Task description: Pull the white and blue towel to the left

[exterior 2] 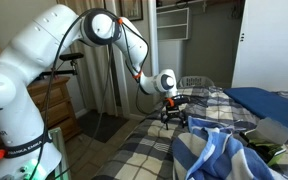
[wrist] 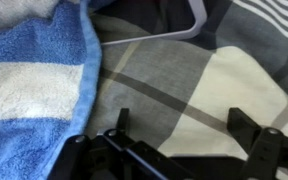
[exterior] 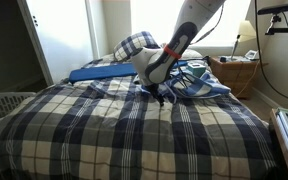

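Observation:
Next, my gripper moves over the towel and closes on the towel's blue edge (wrist: 86, 92), because its open fingers span only plaid bed cover (wrist: 179, 118) beside that edge.
The white and blue striped towel (exterior: 200, 80) lies crumpled on the plaid bed cover; it also shows in an exterior view (exterior 2: 220, 150) and at the left of the wrist view (wrist: 34, 80). My gripper (exterior: 160, 97) hovers low over the bed cover just beside the towel's edge, and it shows in both exterior views (exterior 2: 174, 115). In the wrist view the gripper (wrist: 184, 122) is open and empty, with its fingers spread over bare plaid fabric. The towel lies just to one side of the fingers, not between them.
A blue flat pillow (exterior: 99, 71) and a plaid pillow (exterior: 134, 45) lie at the head of the bed. A white laundry basket (exterior: 4, 103) stands beside the bed. A wooden nightstand (exterior: 234, 72) with a lamp (exterior: 246, 35) stands behind the towel.

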`<state>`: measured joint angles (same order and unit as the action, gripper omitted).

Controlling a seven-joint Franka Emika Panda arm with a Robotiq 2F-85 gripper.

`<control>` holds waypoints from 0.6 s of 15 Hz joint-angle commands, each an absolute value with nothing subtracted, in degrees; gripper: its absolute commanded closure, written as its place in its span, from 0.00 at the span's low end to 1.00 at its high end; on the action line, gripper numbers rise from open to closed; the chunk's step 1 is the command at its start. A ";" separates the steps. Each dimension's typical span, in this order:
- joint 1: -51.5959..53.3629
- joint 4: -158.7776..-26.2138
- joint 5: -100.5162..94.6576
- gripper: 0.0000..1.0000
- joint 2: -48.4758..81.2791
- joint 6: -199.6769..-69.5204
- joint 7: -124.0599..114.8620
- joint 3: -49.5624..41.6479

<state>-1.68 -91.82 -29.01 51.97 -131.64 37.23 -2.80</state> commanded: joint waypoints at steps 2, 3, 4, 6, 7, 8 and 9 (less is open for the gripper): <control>-1.62 -90.15 -29.11 0.00 53.24 -131.20 37.87 -2.99; -1.55 -89.82 -29.13 0.00 53.34 -130.95 37.98 -3.00; -1.47 -89.57 -29.15 0.00 53.36 -130.73 38.02 -3.00; -0.94 -89.87 -29.04 0.00 52.87 -128.21 37.22 -3.56; -1.49 -90.75 -26.83 0.00 51.66 -124.20 37.76 -2.36; -1.38 -91.82 -26.61 0.00 50.78 -123.38 37.12 -2.35; -0.59 -92.48 -27.42 0.00 50.31 -123.26 34.66 -3.30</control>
